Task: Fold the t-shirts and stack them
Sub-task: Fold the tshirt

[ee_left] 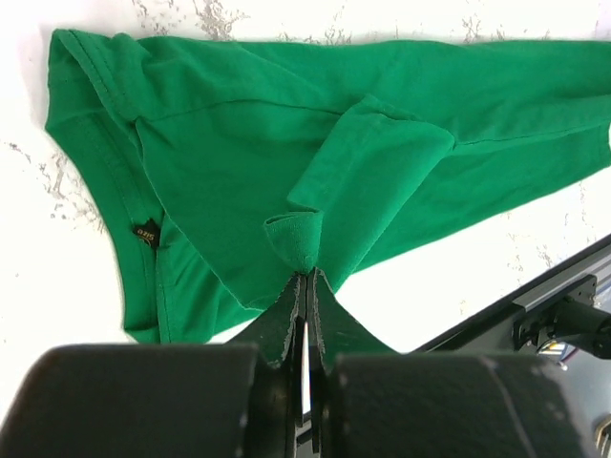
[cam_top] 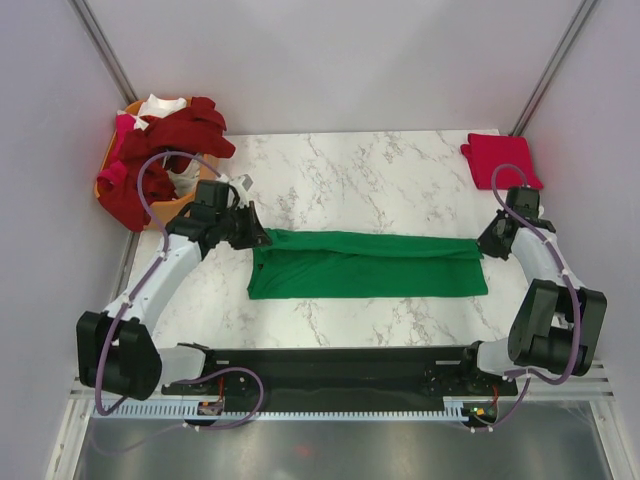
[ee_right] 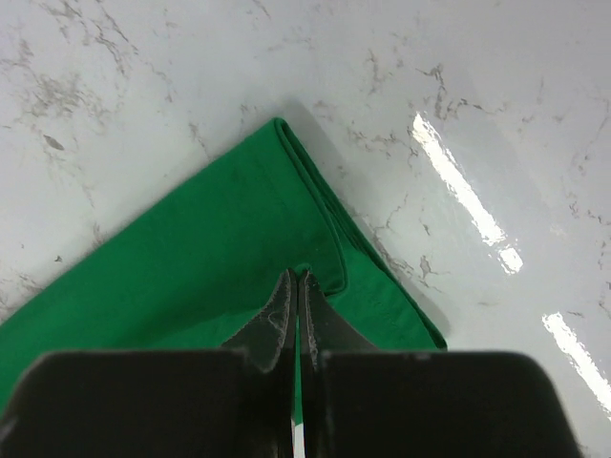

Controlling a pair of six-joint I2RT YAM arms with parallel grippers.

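My left gripper should keep lowering the green t-shirt's upper layer (cam_top: 370, 243) toward the t-shirt's near edge (cam_top: 340, 295) until that layer lies flat, because it stretches straight along the t-shirt's lower layer.
A bright green t-shirt (cam_top: 365, 264) lies folded into a long band across the middle of the marble table. My left gripper (cam_top: 256, 238) is shut on a pinch of the shirt's cloth (ee_left: 294, 239) at its left end, near the collar. My right gripper (cam_top: 483, 245) is shut on a folded edge of the shirt (ee_right: 315, 272) at its right end. A folded bright red t-shirt (cam_top: 498, 160) lies at the far right corner. Dark red, white and pink shirts (cam_top: 170, 140) are heaped in the basket at the far left.
An orange basket (cam_top: 152, 206) stands on the table's far left corner, under the heap of shirts. Grey walls close in both sides. A black rail (cam_top: 340, 360) with the arm bases runs along the near edge.
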